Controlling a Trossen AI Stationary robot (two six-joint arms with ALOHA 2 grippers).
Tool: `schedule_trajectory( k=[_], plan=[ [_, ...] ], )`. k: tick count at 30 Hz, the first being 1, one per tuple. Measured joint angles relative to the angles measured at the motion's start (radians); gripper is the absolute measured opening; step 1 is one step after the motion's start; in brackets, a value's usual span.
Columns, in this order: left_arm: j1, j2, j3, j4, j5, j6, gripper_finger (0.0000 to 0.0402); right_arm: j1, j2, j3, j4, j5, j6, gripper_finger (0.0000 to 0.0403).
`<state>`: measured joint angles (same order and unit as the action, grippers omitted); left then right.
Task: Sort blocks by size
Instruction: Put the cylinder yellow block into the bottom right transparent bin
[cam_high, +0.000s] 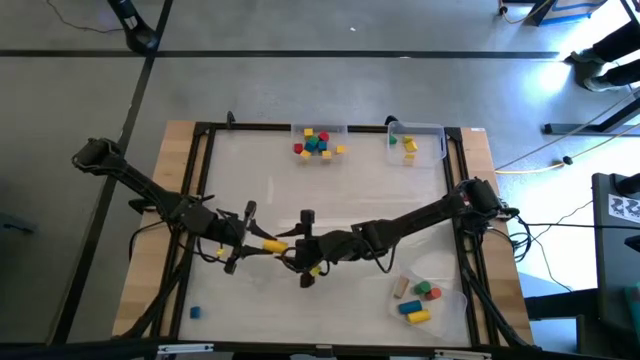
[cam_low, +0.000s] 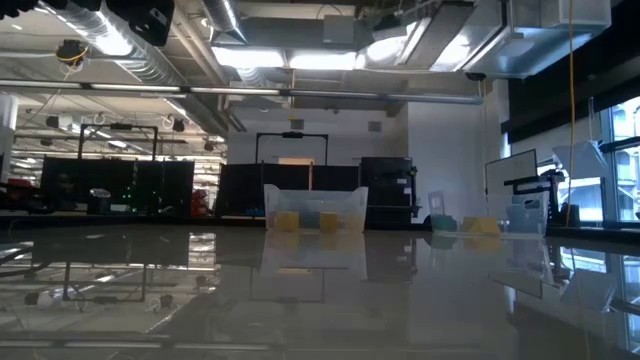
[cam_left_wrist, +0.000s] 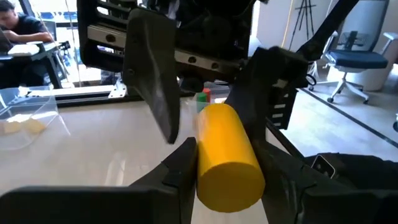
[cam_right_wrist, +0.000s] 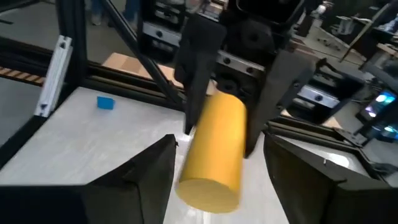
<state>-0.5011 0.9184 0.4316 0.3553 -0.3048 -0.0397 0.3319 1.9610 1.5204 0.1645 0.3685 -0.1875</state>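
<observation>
The yellow cylinder (cam_high: 274, 246) is in my left gripper, far away from the tray of larger cylinders, so next my right gripper grabs the cylinder by its loose end (cam_right_wrist: 209, 194).
A large yellow cylinder block (cam_high: 272, 245) hangs between my two grippers over the table, a little left of its middle. My left gripper (cam_high: 257, 243) is shut on it. My right gripper (cam_high: 296, 250) faces it from the table's right. It is open, with its fingers (cam_right_wrist: 140, 180) standing wide on either side of the cylinder's free end (cam_right_wrist: 208, 190), touching nothing. A small blue block (cam_high: 196, 312) lies on the table at the near left and also shows in the right wrist view (cam_right_wrist: 106, 102). My left gripper pinches the cylinder's curved side (cam_left_wrist: 205, 168) between its two fingers, at the end nearer the table's left. The fingers come level from the table's left and lie along the cylinder. It sticks out roughly level toward my right gripper, apparently clear of the table.
A clear tray (cam_high: 320, 128) at the far edge holds several small coloured blocks. A second clear tray (cam_high: 432, 130) to its right holds a yellow and a green block. A third clear tray (cam_high: 450, 300) at the near right holds several larger cylinders.
</observation>
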Motion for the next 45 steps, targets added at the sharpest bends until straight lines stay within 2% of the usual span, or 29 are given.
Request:
schedule_trajectory(
  k=[4,13,16,28,38,45],
  plan=[
    [0.000,0.000,0.000,0.000,-0.019,0.004,0.0123,-0.001,0.000,0.000,0.002,-0.013,0.003,0.0228],
    [0.000,0.000,0.000,0.001,-0.035,0.018,0.0123,-0.010,0.000,0.000,-0.007,0.008,0.011,0.0145],
    [0.000,0.000,-0.001,0.011,-0.036,0.022,0.0123,-0.010,0.000,0.001,-0.007,0.013,0.011,0.0134],
    [0.000,0.000,-0.002,0.017,-0.030,0.040,0.0123,-0.011,-0.001,0.002,-0.008,0.004,0.022,0.0141],
    [-0.001,-0.001,0.002,0.044,-0.017,0.047,0.0121,-0.014,0.003,0.001,-0.019,-0.022,0.047,0.0235],
    [0.000,0.000,0.002,0.021,-0.025,0.048,0.0122,-0.013,0.003,0.001,0.002,-0.031,0.045,0.0219]
  ],
)
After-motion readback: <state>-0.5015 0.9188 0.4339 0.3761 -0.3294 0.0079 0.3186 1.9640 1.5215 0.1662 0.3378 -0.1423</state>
